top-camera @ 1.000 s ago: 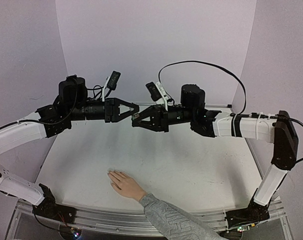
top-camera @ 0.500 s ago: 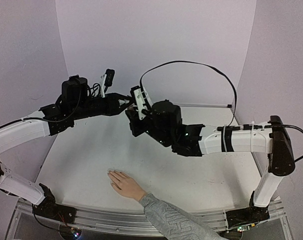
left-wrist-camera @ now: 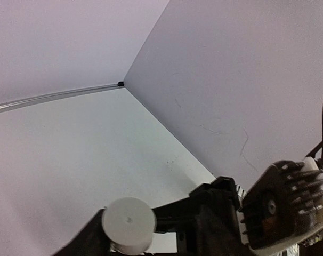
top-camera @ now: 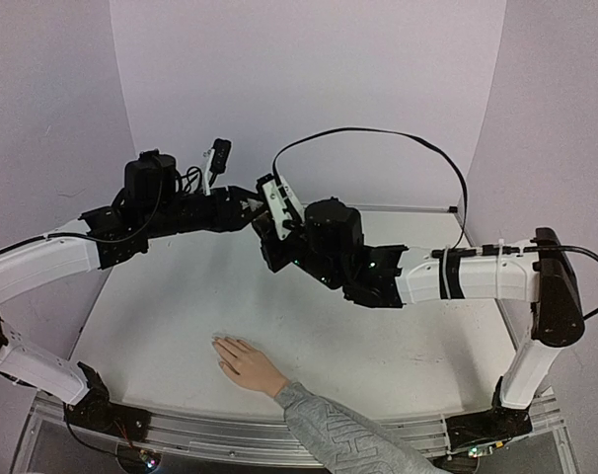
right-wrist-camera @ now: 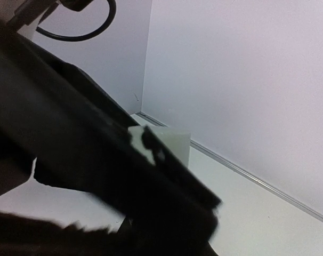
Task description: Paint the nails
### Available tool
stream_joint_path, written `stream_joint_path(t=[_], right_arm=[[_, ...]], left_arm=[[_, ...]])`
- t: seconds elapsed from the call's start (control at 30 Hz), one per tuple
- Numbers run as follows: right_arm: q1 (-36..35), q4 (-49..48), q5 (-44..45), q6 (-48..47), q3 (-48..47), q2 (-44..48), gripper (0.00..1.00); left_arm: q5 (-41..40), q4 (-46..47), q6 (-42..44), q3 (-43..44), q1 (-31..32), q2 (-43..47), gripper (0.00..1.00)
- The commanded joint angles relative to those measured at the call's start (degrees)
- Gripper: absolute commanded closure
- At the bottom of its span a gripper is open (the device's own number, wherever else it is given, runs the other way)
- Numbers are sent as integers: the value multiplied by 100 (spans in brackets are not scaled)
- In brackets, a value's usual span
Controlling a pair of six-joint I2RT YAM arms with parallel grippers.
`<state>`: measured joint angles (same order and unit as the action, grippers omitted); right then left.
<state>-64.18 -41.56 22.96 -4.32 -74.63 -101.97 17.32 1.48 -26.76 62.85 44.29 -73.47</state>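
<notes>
The bottle's white cap (left-wrist-camera: 129, 223) rests off-centre against one finger of the robot's open left gripper, so next the gripper needs to centre the cap and close on it before pulling it off.
A light-skinned hand (top-camera: 245, 363) lies flat on the white table (top-camera: 398, 336) near the front, and its nails (top-camera: 220, 345) are tiny pale specks at the fingertips. High above the table's back, my left gripper (top-camera: 244, 209) and right gripper (top-camera: 263, 230) meet tip to tip. A small white bottle (left-wrist-camera: 128, 223) shows end-on against one left finger, and again as a pale block (right-wrist-camera: 172, 145) behind the dark, blurred left fingers. My right gripper looks shut on it. The left jaws stand apart around it.
A grey patterned sleeve (top-camera: 334, 434) comes in over the front edge. A black cable (top-camera: 378, 133) arcs over the right arm. The right arm's finned wrist housing (left-wrist-camera: 284, 208) sits close beside my left gripper. Purple walls enclose the table on three sides.
The right arm swung left and lower to bring its tip against the left gripper. The left jaws have spread apart. The hand has stayed still.
</notes>
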Motion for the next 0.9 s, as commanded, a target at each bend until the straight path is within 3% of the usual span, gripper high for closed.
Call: stream_joint_path(t=[0.0,0.07,0.2,0.37,0.87], right_arm=[[295,-562,-1070,154,154,625,100],[413,-530,-1580,136,315,749,100],[490,-78,-2240,-94,452,904,100],[574,161,-3140,-253,549,1020,100],[590,403,-3317,-331,554,934,100]], left_arm=[[470,-112,33,77,142,300,28],[392,-279,63,36,141,448,14],[96,-1161,118,263,141,640,8],[95,-2078,63,615,148,685,9],[294,-2821,69,1201,141,440,21]])
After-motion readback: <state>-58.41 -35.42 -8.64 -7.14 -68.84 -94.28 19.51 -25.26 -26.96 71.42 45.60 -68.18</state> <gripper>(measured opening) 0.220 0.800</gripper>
